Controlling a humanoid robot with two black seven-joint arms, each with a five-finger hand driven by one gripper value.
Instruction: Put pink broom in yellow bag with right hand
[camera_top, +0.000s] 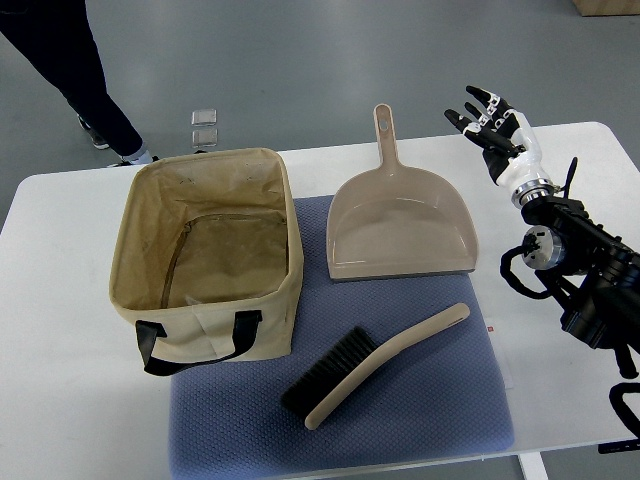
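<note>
The broom's handle (430, 329) will stick out above the bag's rim when the robot lowers it in, because the pink broom looks longer than the yellow bag's opening (212, 232).
A pinkish-beige hand broom (375, 365) with black bristles lies on a blue mat (440, 400) at the front middle, its handle pointing up and right. The yellowish fabric bag (205, 250) stands open and empty on the left, with a black handle on its near side. My right hand (490, 120) is raised at the far right of the table, fingers spread, holding nothing, well away from the broom. The left arm does not show.
A pinkish-beige dustpan (400, 225) lies behind the broom on the mat, handle pointing away. The white table (60, 400) carries it all. A person's leg (85, 70) stands beyond the table at the top left, near two small clear items (205, 125) on the floor.
</note>
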